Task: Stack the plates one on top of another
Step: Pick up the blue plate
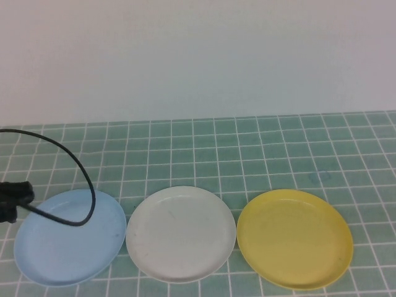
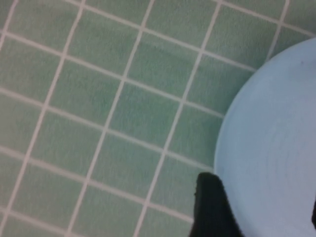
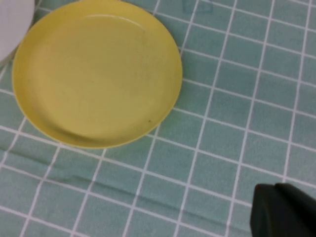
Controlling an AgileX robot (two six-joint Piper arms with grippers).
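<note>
My gripper will stack the blue plate (image 1: 70, 238) on top, and the blue plate will cover the white plate completely because it matches the white plate's width (image 1: 181, 234).
Three plates lie side by side along the table's front: a light blue plate (image 1: 68, 244) on the left, a white plate (image 1: 180, 234) in the middle and a yellow plate (image 1: 294, 238) on the right, none on top of another. My left gripper (image 2: 264, 217) is open over the outer edge of the light blue plate (image 2: 276, 148), with one black finger (image 2: 212, 210) at the rim and nothing held. My right gripper (image 3: 284, 212) is shut and empty over bare cloth, beside the yellow plate (image 3: 96, 74). A corner of the white plate (image 3: 12, 19) shows in my right wrist view.
The table is covered in a green cloth with white grid lines (image 1: 260, 154), and a plain white wall (image 1: 198, 55) stands behind it. The left arm's black end (image 1: 13, 199) pokes in at the left edge, and its black cable (image 1: 83, 179) loops over the blue plate.
</note>
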